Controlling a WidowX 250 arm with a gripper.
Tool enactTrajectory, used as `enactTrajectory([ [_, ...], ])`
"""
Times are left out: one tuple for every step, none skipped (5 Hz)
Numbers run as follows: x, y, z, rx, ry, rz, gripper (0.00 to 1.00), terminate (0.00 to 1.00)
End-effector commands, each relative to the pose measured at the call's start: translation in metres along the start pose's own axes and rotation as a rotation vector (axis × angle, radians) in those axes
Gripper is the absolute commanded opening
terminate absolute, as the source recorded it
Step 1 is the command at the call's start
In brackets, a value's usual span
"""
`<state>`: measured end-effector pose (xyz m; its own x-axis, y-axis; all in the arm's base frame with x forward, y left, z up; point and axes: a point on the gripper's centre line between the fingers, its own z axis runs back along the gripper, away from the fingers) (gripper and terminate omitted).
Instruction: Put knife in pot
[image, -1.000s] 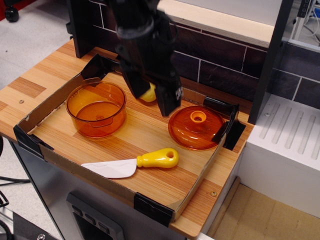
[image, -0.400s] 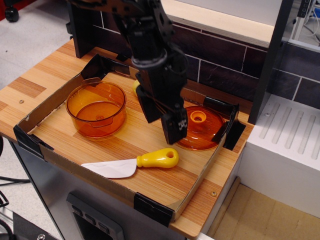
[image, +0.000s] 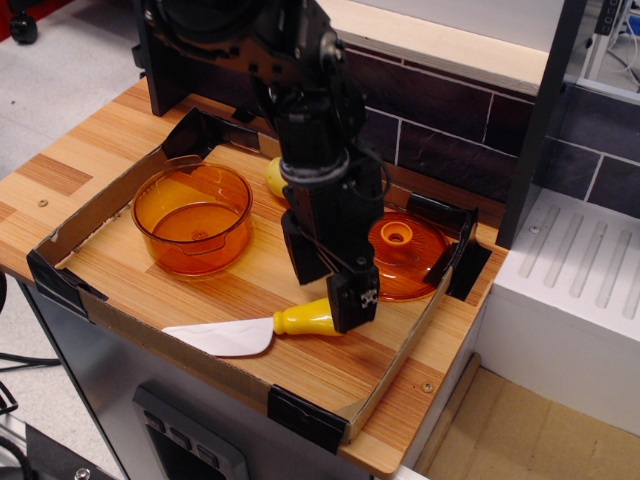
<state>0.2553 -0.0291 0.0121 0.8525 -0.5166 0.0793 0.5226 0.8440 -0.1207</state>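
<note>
My gripper will leave the blade (image: 225, 338) sticking out over the pot's rim when it lowers the knife's handle in, because the knife is longer than the pot (image: 194, 220) is wide.
The knife (image: 262, 329) lies flat near the front of the wooden tray, white blade to the left, yellow handle to the right. My black gripper (image: 328, 290) hangs directly over the handle's right end with its fingers spread, one finger (image: 354, 300) covering the handle's tip. It holds nothing. The orange translucent pot (image: 193, 217) stands upright at the tray's left, with nothing in it, well left of the gripper.
A flat orange lid with a knob (image: 402, 252) lies at the tray's right, partly behind my arm. A yellowish potato (image: 275, 177) sits at the back. Low cardboard walls (image: 100, 310) ring the tray. A dark tiled wall (image: 440, 130) stands behind.
My gripper has come forward and down from the back of the tray, past the lid, to just over the knife handle. The knife, pot and lid have not moved.
</note>
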Motion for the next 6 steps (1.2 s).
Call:
enactTrajectory([
  [-0.009,-0.003,-0.007,0.052,-0.004,-0.025,1.00,0.00],
  [-0.013,-0.005,-0.010,0.061,-0.014,-0.021,0.00,0.00],
  [-0.017,-0.006,-0.009,0.040,-0.008,-0.026,0.00,0.00],
  [-0.017,-0.010,0.001,0.038,0.015,-0.077,0.00,0.00],
  [-0.019,-0.012,0.016,0.029,0.027,-0.145,0.00,0.00],
  [-0.015,-0.014,0.040,-0.050,0.051,-0.231,0.00,0.00],
])
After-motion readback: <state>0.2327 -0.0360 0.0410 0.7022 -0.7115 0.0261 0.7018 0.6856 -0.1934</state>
